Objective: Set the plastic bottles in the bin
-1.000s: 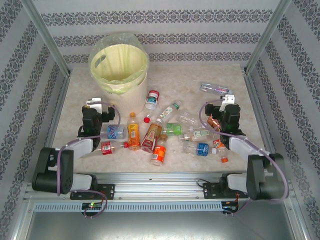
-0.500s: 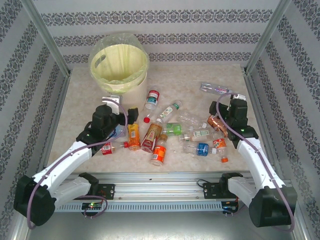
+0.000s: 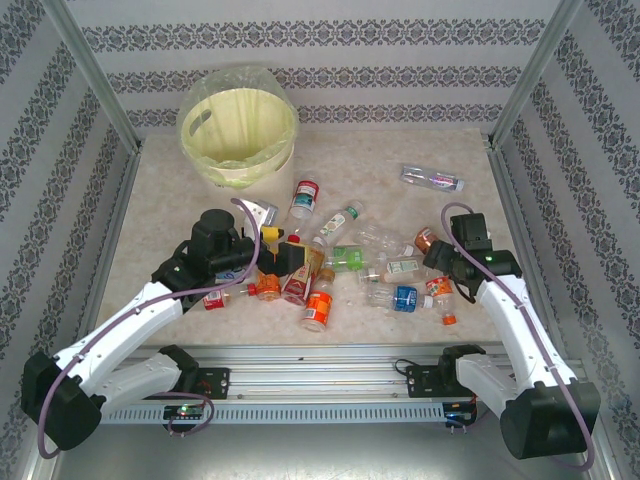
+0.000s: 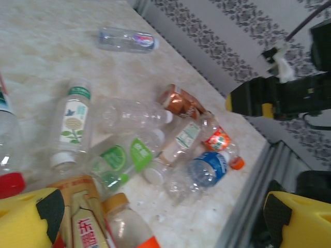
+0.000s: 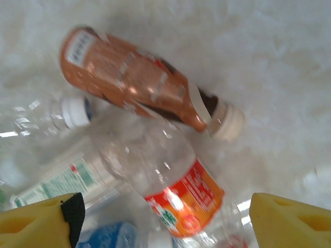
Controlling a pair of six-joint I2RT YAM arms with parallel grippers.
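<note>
The bottle with the red-orange label (image 3: 440,288) is a long way from the bin, so the robot's left gripper should wait for the right gripper to bring it over the heap's middle (image 3: 372,236).
The bin (image 3: 238,135) stands at the far left, lined with a pale yellow-green bag. The plastic bottles lie in a heap (image 3: 345,262) at mid-table. My left gripper (image 3: 283,250) (image 4: 165,227) hovers open over the heap's left side, above a gold-and-red-labelled bottle (image 4: 83,219) and an orange-capped one (image 4: 126,225). My right gripper (image 3: 440,275) (image 5: 165,222) is open and straddles a clear bottle with a red-orange label (image 5: 181,196) (image 3: 437,288), its yellow fingers (image 5: 292,219) clear of the bottle's sides. A copper-brown bottle (image 5: 129,77) lies just beyond it.
One clear bottle with a blue label (image 3: 430,178) lies alone at the far right. A red-capped bottle (image 3: 305,195) and a green-labelled one (image 3: 340,218) lie between heap and bin. A metal frame rail (image 3: 300,352) runs along the near edge, with patterned walls on both sides.
My left arm has swung right, from the heap's left edge to above the gold-and-red energy-drink bottle. My right gripper has come nearer, from the copper-brown bottle to over the red-orange labelled one.
</note>
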